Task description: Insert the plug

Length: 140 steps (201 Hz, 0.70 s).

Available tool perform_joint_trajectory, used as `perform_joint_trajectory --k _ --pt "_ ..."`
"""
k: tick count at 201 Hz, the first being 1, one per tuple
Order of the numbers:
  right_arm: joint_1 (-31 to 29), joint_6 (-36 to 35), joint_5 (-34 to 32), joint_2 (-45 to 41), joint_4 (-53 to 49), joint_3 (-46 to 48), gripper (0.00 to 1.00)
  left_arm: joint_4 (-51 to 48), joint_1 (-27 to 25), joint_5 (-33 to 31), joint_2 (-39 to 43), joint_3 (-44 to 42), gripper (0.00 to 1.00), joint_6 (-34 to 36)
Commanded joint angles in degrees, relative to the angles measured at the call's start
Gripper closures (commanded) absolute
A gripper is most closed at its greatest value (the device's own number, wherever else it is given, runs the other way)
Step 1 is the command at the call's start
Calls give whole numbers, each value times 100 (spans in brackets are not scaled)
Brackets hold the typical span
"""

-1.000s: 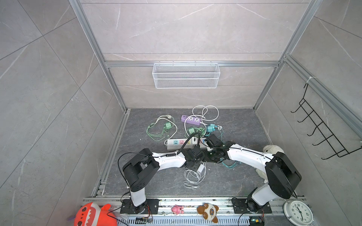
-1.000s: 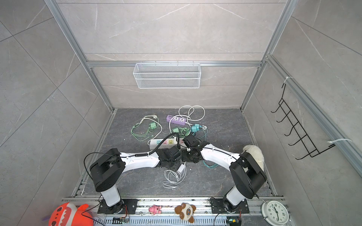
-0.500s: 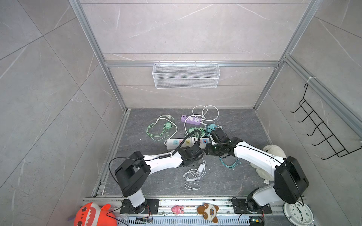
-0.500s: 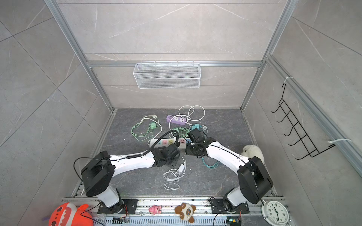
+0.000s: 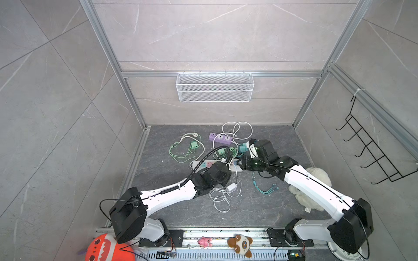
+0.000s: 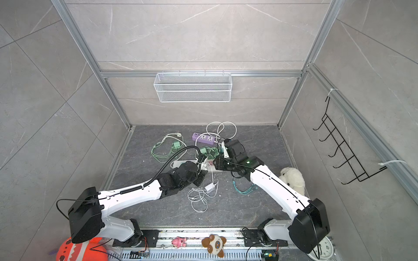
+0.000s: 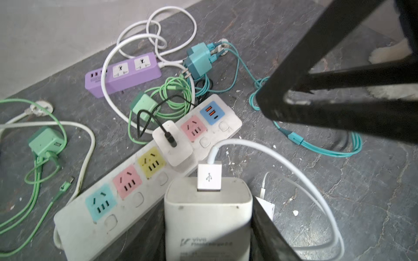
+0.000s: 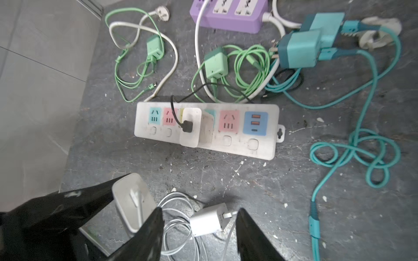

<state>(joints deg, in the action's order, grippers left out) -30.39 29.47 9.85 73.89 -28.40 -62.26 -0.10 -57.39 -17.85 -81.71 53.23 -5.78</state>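
I keep my left gripper bringing the plug over until my open right gripper closes, since the white charger plug's cable end [image 7: 209,191] sticks out free toward it.
My left gripper [image 7: 208,228] is shut on a white charger plug [image 7: 207,210] that has a white USB cable [image 7: 294,167] in its top. It hangs just beside the white power strip [image 7: 79,228], near the strip's yellow socket [image 7: 151,163]. Another white charger [image 7: 173,144] with a black cable sits plugged into the strip. My right gripper [image 8: 199,228] is open and holds nothing; a small white charger [image 8: 209,220] lies on the floor below its fingers. In both top views the two grippers [image 5: 228,169] [image 5: 241,163] meet over the strip [image 6: 178,163].
A purple power strip [image 5: 220,138] lies at the back. Green chargers with cables [image 5: 193,144], teal chargers [image 5: 243,148] and a teal cable [image 5: 264,189] are scattered around. A white cable coil [image 5: 220,198] lies in front, and a white plush toy [image 5: 316,180] is at the right.
My right gripper has risen together with the left gripper. The left arm has risen and drawn back a little to the left, now with the white charger in its grip.
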Motion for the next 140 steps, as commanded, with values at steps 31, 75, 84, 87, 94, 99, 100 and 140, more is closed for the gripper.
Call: perform_joint_trajectory --k 31,75,84,87,94,99,100,140 --pt "408 -89 1269 -104 113 -189 46 2459 0 498 -265 -423 66 1031" --pt "449 -289 1633 334 -98 -357 46 2754 -1 510 -486 -355 67 1301" --pt "454 -312 1634 400 -130 -367 46 2829 -1 511 -478 -390 67 1308" --pt "453 -324 1642 414 -130 -369 46 2846 -1 515 -477 -392 67 1308" --pt "455 -356 1659 457 -122 -362 45 2847 -1 532 -461 -401 67 1307" --pt "455 -376 1661 482 -129 -364 45 2849 0 552 -443 -410 67 1316" --pt "451 -383 1661 488 -130 -365 45 2849 0 553 -443 -414 67 1316" --pt "459 -457 2070 729 -32 -352 49 2822 4 589 -389 -428 67 1341"
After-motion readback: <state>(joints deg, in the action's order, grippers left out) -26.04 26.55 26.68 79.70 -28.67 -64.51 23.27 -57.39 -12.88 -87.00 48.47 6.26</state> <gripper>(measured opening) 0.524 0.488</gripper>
